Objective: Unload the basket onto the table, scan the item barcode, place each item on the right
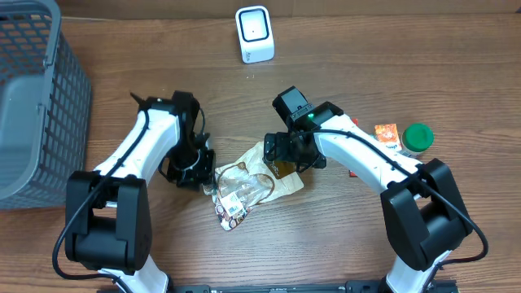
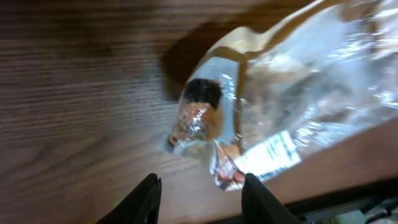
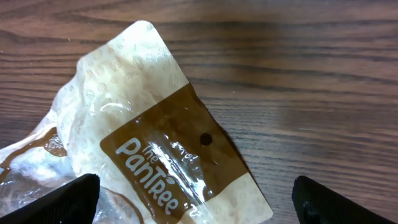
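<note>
The bag's white printed label (image 1: 234, 203) lies by my left gripper, so next my right gripper takes the bag by its brown end (image 1: 282, 169) and lifts it to the scanner.
The item, a clear and tan bag (image 1: 244, 187) with a brown "The PanTree" label (image 3: 161, 149), lies flat on the wooden table between the arms. A white printed label (image 2: 273, 155) shows near its lower corner. My left gripper (image 1: 199, 172) sits just left of the bag. In the left wrist view that gripper (image 2: 200, 193) is open over bare wood, and the bag's corner (image 2: 227, 174) lies beside the right finger. My right gripper (image 3: 199, 205) stands wide open above the bag's brown end. The white scanner (image 1: 254, 34) stands at the back, apart from both.
A grey plastic basket (image 1: 32, 98) fills the left back corner. A green-lidded jar (image 1: 418, 137) and an orange packet (image 1: 386, 132) lie to the right of the right arm.
</note>
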`<state>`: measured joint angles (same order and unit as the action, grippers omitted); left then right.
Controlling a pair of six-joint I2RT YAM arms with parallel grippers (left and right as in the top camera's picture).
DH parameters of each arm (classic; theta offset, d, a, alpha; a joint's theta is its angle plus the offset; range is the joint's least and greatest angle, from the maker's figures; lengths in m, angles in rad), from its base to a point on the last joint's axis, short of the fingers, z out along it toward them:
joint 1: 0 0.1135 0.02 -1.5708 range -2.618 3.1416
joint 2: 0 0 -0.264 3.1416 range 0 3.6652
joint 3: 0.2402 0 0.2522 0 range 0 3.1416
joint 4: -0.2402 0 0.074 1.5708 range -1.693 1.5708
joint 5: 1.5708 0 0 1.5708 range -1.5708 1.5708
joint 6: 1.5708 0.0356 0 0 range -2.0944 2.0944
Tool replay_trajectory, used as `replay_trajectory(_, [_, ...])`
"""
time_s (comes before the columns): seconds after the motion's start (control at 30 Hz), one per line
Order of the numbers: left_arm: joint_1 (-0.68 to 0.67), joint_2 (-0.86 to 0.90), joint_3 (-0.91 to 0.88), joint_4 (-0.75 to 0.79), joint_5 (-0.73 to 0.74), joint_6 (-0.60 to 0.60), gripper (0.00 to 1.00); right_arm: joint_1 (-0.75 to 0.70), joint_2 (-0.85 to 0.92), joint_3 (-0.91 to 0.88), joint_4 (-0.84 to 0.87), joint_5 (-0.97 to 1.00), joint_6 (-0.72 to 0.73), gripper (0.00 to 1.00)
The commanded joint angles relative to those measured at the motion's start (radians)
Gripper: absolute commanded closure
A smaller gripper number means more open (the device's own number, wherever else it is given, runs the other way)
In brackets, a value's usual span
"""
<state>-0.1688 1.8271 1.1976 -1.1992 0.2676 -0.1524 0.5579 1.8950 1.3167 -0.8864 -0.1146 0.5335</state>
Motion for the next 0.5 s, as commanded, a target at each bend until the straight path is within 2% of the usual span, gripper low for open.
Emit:
replay_trajectory(0.0, [-0.003, -0.015, -0.050, 0.035, -0.009, -0.013, 0.64, 0.005, -0.036, -0.035, 0.026, -0.022, -0.011, 0.00])
replay_trajectory(0.13, [-0.003, -0.015, -0.096, 0.113, -0.009, -0.034, 0.64, 0.005, -0.036, -0.083, 0.071, -0.029, -0.014, 0.00])
replay_trajectory(0.3, [-0.004, -0.015, -0.148, 0.206, -0.009, -0.077, 0.64, 0.005, -0.036, -0.133, 0.155, -0.154, -0.094, 0.00])
replay_trajectory(0.47, [-0.016, -0.015, -0.185, 0.267, -0.009, -0.098, 0.64, 0.005, -0.036, -0.167, 0.186, -0.179, -0.093, 0.00])
